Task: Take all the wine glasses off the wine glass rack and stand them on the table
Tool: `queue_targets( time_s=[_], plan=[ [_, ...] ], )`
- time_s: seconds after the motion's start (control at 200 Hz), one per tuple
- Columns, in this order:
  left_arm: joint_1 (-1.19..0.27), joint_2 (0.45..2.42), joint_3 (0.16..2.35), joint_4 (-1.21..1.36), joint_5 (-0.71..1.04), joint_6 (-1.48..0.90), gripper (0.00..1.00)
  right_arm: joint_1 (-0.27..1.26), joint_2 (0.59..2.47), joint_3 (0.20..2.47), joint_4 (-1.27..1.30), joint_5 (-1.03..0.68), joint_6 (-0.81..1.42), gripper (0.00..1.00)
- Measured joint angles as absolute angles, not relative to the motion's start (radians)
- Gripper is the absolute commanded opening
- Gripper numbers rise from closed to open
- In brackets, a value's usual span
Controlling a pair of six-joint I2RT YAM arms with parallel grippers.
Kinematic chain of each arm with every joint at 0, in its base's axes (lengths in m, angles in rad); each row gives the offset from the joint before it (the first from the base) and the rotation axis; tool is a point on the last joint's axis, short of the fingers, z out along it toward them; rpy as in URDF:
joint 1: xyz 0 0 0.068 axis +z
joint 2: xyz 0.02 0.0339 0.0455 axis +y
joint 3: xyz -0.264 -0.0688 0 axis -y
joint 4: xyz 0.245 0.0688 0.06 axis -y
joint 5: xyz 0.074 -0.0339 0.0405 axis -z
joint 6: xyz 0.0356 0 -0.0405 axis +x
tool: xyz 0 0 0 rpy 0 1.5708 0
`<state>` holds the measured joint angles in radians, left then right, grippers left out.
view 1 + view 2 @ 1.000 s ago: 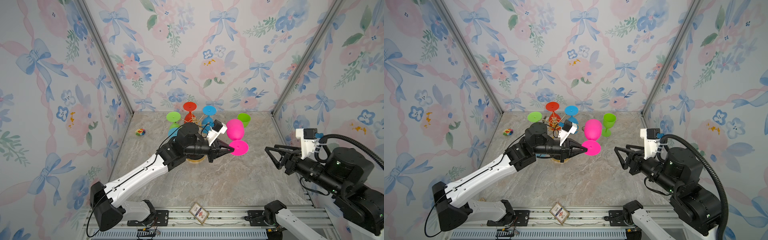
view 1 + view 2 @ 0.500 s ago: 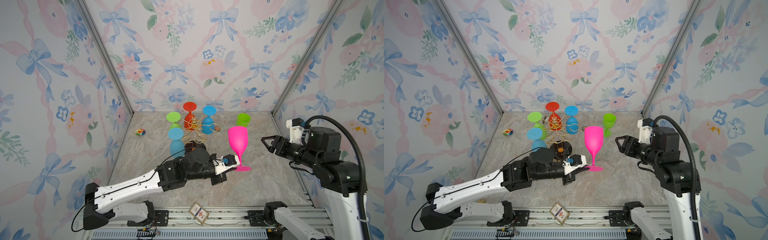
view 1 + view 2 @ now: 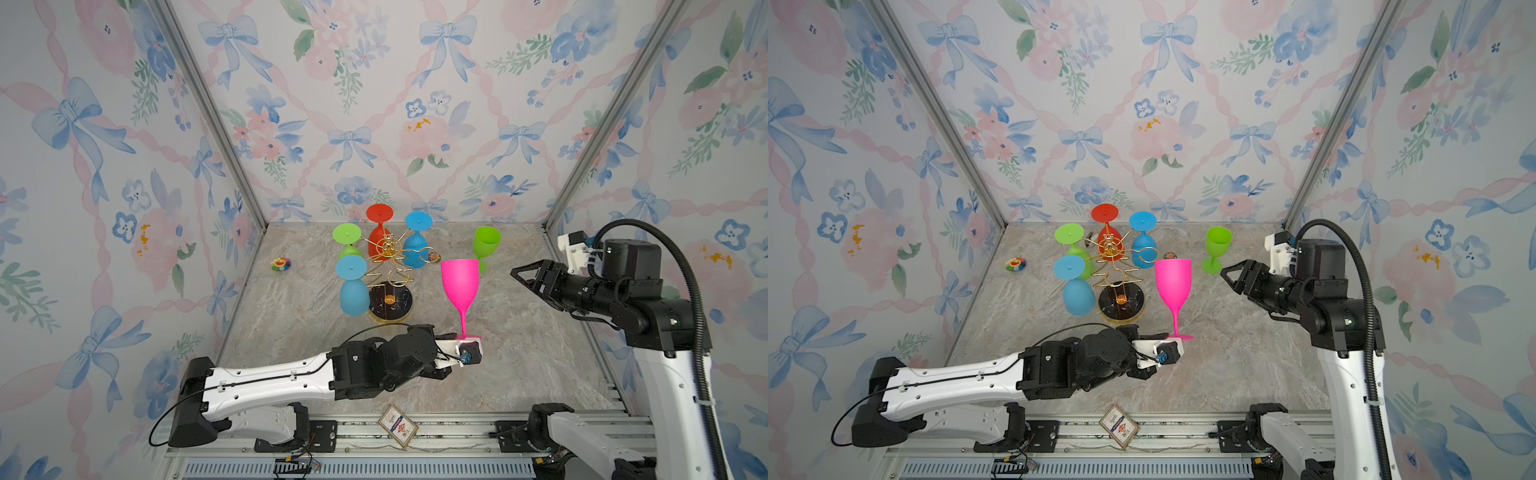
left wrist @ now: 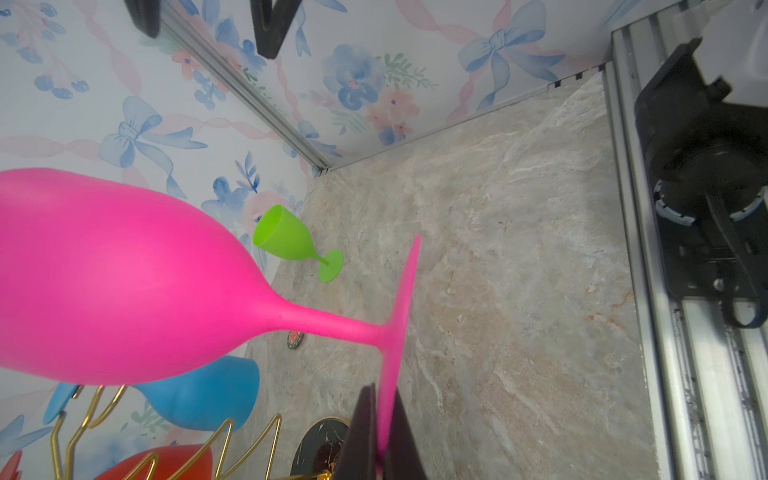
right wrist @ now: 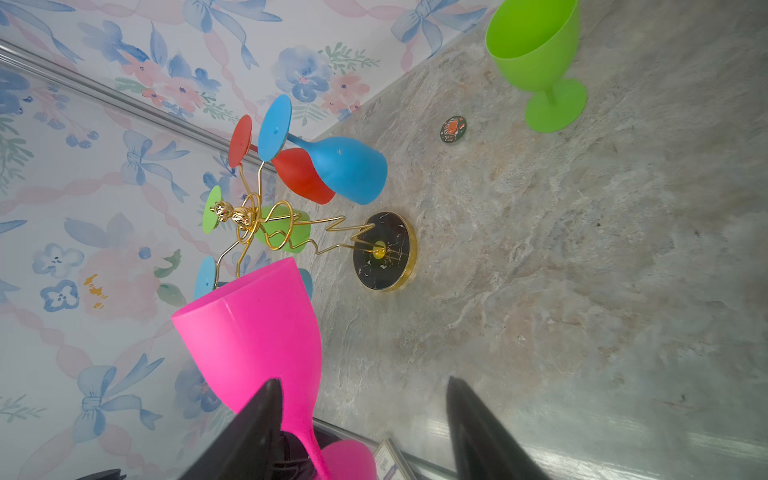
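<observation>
The glass's rim is free while my left gripper holds the pink wine glass's foot (image 3: 1178,336), so my right gripper should keep on toward that rim (image 3: 1188,261) and close there.
The pink wine glass (image 3: 459,282) (image 3: 1173,282) is upright, off the rack, right of the gold wire wine glass rack (image 3: 388,266) (image 3: 1115,266). My left gripper (image 4: 382,399) (image 3: 1167,335) is shut on the rim of its round foot, holding the glass up in the air, well clear of the table. My right gripper (image 5: 362,380) (image 3: 517,276) hangs open to the right of the bowl at bowl height, with nothing between its fingers. In the right wrist view the pink glass (image 5: 257,332) lies beside one finger.
Two blue glasses (image 3: 353,291) (image 3: 415,245), a green one (image 3: 347,237) and a red one (image 3: 379,232) hang upside down on the rack. A green glass (image 3: 485,245) stands at the back right. A small toy (image 3: 280,264) and a badge (image 3: 433,257) lie on the table.
My left arm has carried the pink glass away from the rack, turned it upright and lowered it toward the front. My right gripper has come down and moved back to bowl height.
</observation>
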<state>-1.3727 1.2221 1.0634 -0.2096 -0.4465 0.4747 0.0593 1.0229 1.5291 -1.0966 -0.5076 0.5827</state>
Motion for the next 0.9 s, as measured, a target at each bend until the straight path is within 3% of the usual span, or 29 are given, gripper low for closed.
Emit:
queue_targets(
  time_s=[0.3,0.9],
  plan=[
    [-1.419,1.264,0.988,-0.171,-0.614,0.608,0.00,0.061,1.035,1.483,-1.089,-0.539,0.627,0.65],
    [-1.438,1.258,0.688,0.201,-0.863,0.953,0.00,0.173,1.160,1.453,-1.169,-0.524,0.645,0.63]
  ],
)
